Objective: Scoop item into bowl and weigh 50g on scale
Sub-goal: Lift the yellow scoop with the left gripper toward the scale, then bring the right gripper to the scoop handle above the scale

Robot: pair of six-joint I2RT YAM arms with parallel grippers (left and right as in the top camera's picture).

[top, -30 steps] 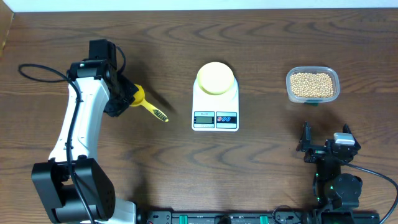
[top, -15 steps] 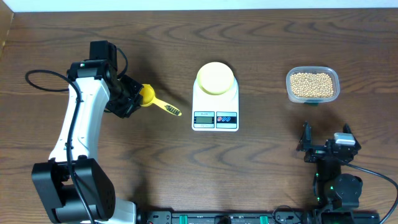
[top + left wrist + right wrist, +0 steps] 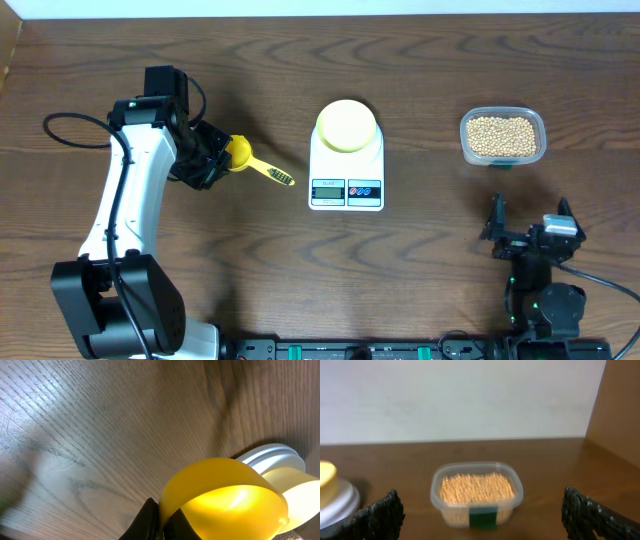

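Observation:
The yellow scoop is held by its cup in my left gripper, and its handle is free. My right gripper keeps going toward the handle until its fingers close.
The tan beans fill a clear tub at the right; the right wrist view shows them straight ahead. The pale yellow bowl stands on the white scale in the middle. My left gripper is shut on the rim of a yellow scoop, left of the scale, with the handle pointing right. In the left wrist view the fingers pinch the scoop's cup, which looks empty. My right gripper is open and empty in front of the tub, also in its wrist view.
The clear tub has a green label on its near side. The left arm's black cable loops over the table at the far left. The bowl shows at the right wrist view's left edge.
My left gripper has turned and carried the scoop a little to the right, toward the scale. The right gripper has risen slightly.

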